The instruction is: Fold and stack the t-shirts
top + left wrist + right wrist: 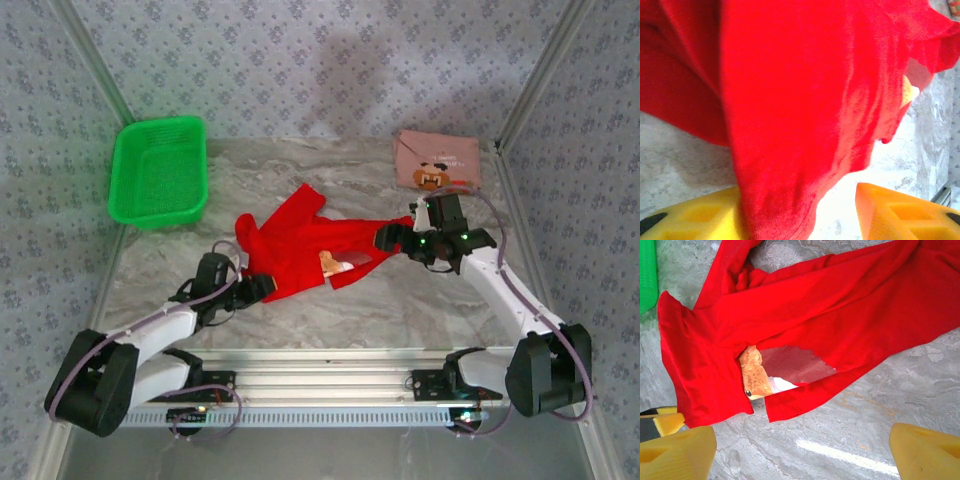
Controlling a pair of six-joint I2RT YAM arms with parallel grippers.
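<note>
The red t-shirt (303, 240) will unfold and show hidden white letters when I lift it, because the turned-over flap cuts off the tan bear print (331, 264).
The red t-shirt (300, 240) lies crumpled and partly spread in the middle of the table, a bit of its tan bear print (755, 375) showing under a turned-over flap. The pink t-shirt (437, 160) rests folded at the back right, print side up. My left gripper (265, 287) is at the red shirt's near left edge. In the left wrist view the red cloth (805, 110) hangs between the yellow fingers (690, 220), against one finger and apart from the other. My right gripper (390, 238) is open at the shirt's right end, with bare table between its fingers (677, 455).
A green mesh basket (160, 170) stands at the back left corner. The marble tabletop (400, 310) is bounded by patterned walls at the back and sides, and by a metal rail (320, 360) along the near edge by the arm bases.
</note>
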